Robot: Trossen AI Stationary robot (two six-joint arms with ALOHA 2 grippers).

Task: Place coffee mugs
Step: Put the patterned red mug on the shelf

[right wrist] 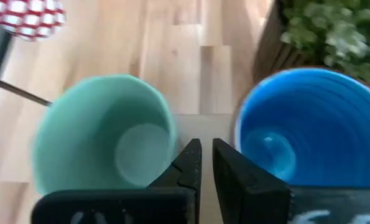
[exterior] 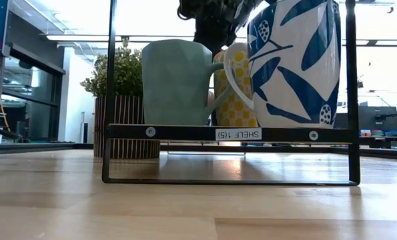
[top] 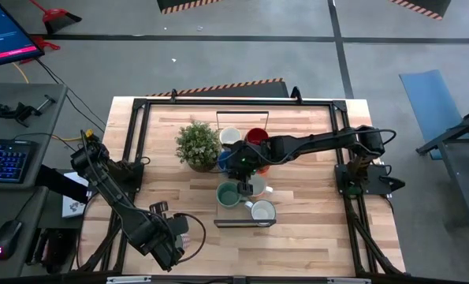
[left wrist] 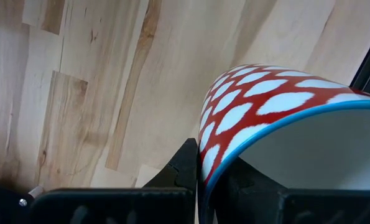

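Note:
Next, I reach into the teal mug (top: 228, 194) with my right gripper and push it closer, because a gap (right wrist: 203, 112) keeps it apart from the blue mug.
My left gripper (top: 176, 233) is near the table's front left, shut on a red mug with white spots (left wrist: 259, 93). A black wire shelf (exterior: 185, 133) at the table's middle carries several mugs. They include a teal one (right wrist: 104, 134), a blue one (right wrist: 309, 124), a red one (top: 256, 136) and white ones (top: 263, 211). My right gripper (right wrist: 206, 155) hovers above the shelf, over the gap between the teal and blue mugs. Its fingers are almost together with nothing between them. My left gripper holds the spotted mug by its rim (left wrist: 204, 177). One finger (left wrist: 183, 168) is outside the wall and the other (left wrist: 247, 183) is inside the cup. The fingers come from above, pointing down. The mug hangs below them; its base is hidden.
A potted green plant (top: 197, 144) stands just left of the shelf, close to the blue mug. A black frame (top: 139, 106) borders the tabletop. Bare wood lies between the shelf and my left gripper.

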